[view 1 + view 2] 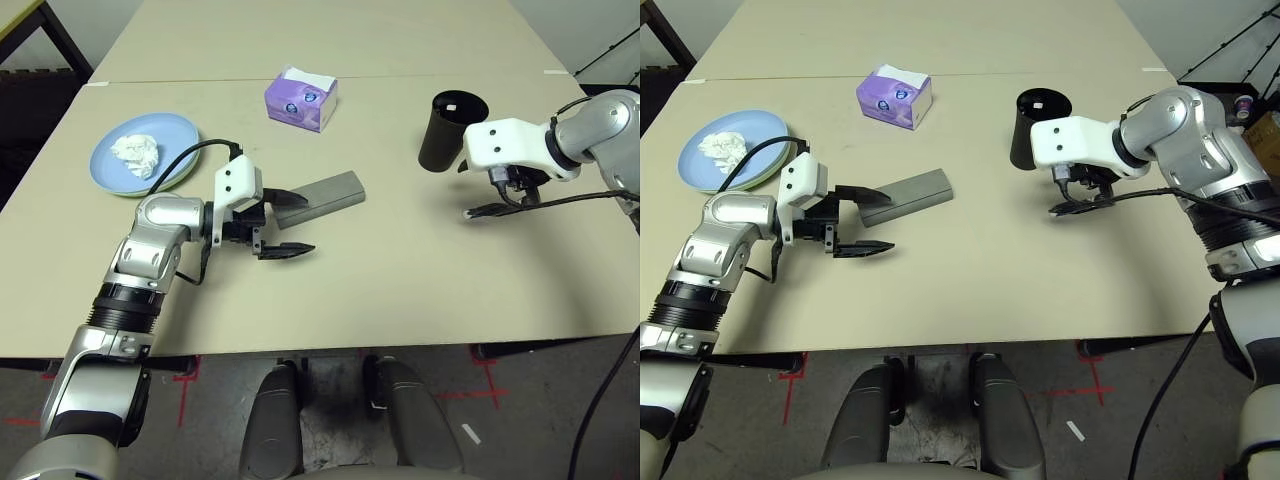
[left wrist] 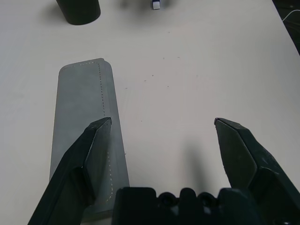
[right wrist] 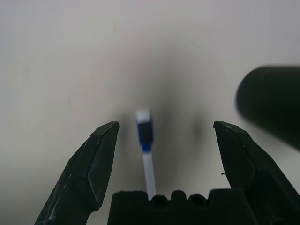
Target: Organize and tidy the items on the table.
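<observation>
My right gripper has its open fingers on either side of the white pen [image 3: 148, 171], which runs lengthwise between them, clear of the cup, so it should keep lowering until they close on the pen's blue end [image 3: 145, 133].
On the beige table [image 1: 400, 290], a grey glasses case [image 1: 325, 193] lies near the middle. My left gripper [image 1: 285, 222] is open at its near end, with one finger [image 2: 91, 154] over the case [image 2: 84, 117] and the other over bare table. A light blue plate [image 1: 145, 152] at the left holds a crumpled white tissue [image 1: 135, 152]; a green rim [image 1: 182, 179] peeks out beneath it. Beside the black cup [image 1: 450, 130], my right gripper [image 3: 164, 125] hangs open, pointing down over a thin white pen [image 3: 146, 140] that lies between its fingers.
A purple tissue box [image 1: 300, 100] stands behind the case, near a seam in the tabletop. A black cable [image 1: 590, 197] trails from my right wrist over the table's right edge. The table's front edge runs just below both arms.
</observation>
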